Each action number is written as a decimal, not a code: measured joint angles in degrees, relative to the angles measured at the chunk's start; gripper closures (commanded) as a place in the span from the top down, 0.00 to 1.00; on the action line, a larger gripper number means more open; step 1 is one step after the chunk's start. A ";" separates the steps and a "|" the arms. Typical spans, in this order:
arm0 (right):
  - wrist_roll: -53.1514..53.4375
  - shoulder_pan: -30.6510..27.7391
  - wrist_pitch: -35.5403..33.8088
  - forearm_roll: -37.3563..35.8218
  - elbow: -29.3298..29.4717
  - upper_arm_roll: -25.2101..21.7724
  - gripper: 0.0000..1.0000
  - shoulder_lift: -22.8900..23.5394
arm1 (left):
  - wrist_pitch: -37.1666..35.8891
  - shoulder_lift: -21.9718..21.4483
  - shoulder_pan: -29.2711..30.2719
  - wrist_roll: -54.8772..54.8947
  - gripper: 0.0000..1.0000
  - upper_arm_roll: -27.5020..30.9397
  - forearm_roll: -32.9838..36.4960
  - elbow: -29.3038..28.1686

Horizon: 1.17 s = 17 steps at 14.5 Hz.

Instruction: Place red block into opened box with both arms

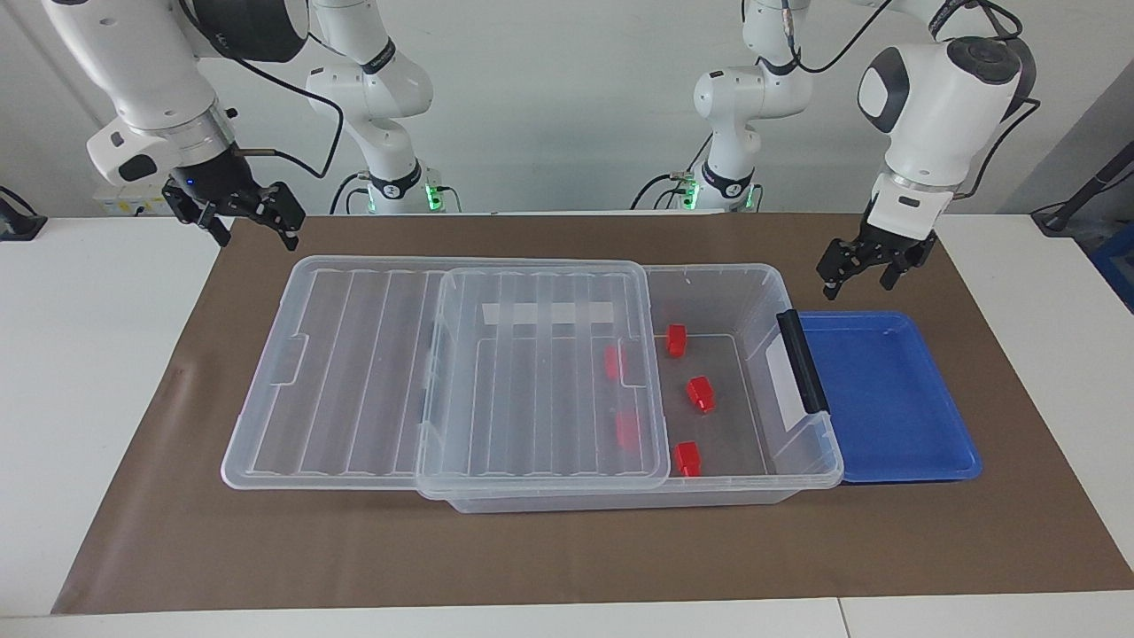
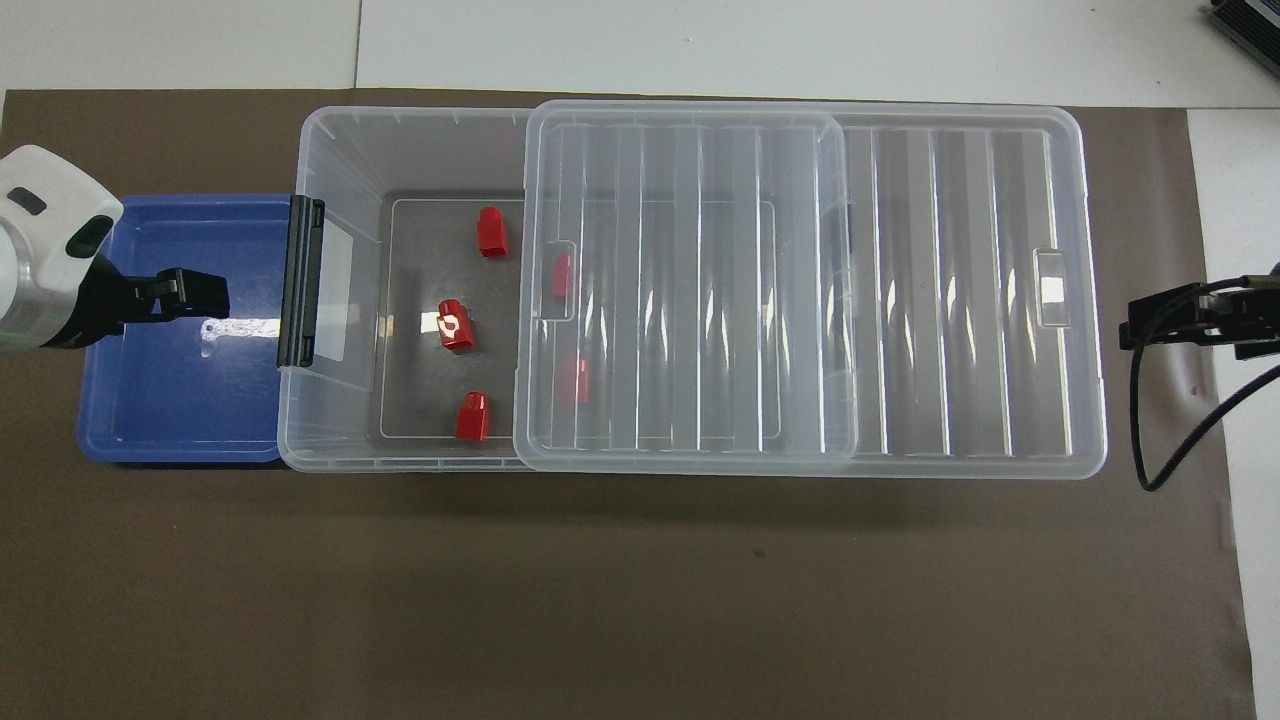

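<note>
The ribbed lid [image 2: 810, 288] should slide flat to the black latch when I push it, because its long edges [image 2: 690, 466] are in line with the clear box's rim.
The clear box [image 1: 709, 268] [image 2: 335, 440] lies across the brown mat with its ribbed lid [image 1: 354, 372] [image 2: 950, 300] slid toward the right arm's end, so the end by the black latch [image 1: 802, 363] is open. Several red blocks lie inside: three in the open part [image 1: 677, 339] [image 1: 700, 393] [image 1: 687, 458] [image 2: 455, 325], two more under the lid [image 1: 627, 430]. My left gripper [image 1: 858, 276] [image 2: 190, 295] hangs open and empty in the air by the blue tray. Off the lid's end, my right gripper [image 1: 251, 226] [image 2: 1160, 320] is raised, open and empty too.
An empty blue tray [image 1: 886, 390] [image 2: 180, 400] sits against the box's latch end. The brown mat [image 1: 567, 549] covers the middle of the white table. A black cable loops down from the right gripper [image 2: 1150, 440].
</note>
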 measured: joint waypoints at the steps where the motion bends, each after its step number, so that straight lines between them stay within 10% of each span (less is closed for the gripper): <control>1: 0.00 0.00 0.00 0.00 0.00 0.00 1.00 0.00 | 0.00 -0.01 -1.11 0.04 1.00 1.16 0.00 0.01; 17: 0.00 0.00 0.00 0.00 0.00 0.00 1.00 0.00 | -18.68 0.28 -3.36 0.21 1.00 3.20 -0.15 11.52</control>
